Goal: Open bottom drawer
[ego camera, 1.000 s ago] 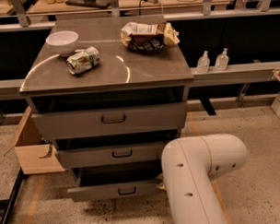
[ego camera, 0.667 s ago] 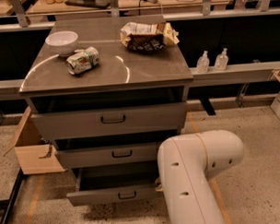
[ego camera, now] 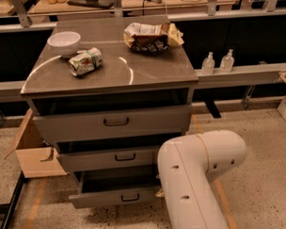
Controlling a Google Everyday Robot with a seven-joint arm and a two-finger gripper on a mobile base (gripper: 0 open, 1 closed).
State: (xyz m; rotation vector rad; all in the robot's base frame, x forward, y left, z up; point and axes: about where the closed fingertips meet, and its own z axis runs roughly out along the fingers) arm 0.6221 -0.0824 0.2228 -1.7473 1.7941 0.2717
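The bottom drawer [ego camera: 118,197] will slide farther straight out when I pull it, because the dark inside [ego camera: 117,181] shows behind a front that is square to the cabinet.
The bottom drawer [ego camera: 101,199] is the slim grey front at the foot of the grey cabinet [ego camera: 146,74]. It has a small black loop handle [ego camera: 130,197] and stands pulled out, with its dark inside showing behind the front. My white arm [ego camera: 192,180] fills the lower right and covers the drawer's right end. My gripper [ego camera: 158,193] is at that right end, almost wholly hidden behind the arm; only a small tan bit shows.
The mid-sized drawer [ego camera: 107,158] and the tall top drawer [ego camera: 110,123] also stand slightly out. On top are a white bowl [ego camera: 64,42], a crushed can [ego camera: 85,61] and a chip bag [ego camera: 152,37]. A cardboard box [ego camera: 33,151] stands left; two bottles [ego camera: 217,62] right.
The bottom drawer has slid a little further out towards me. My arm has shifted slightly left, and the view has moved a bit.
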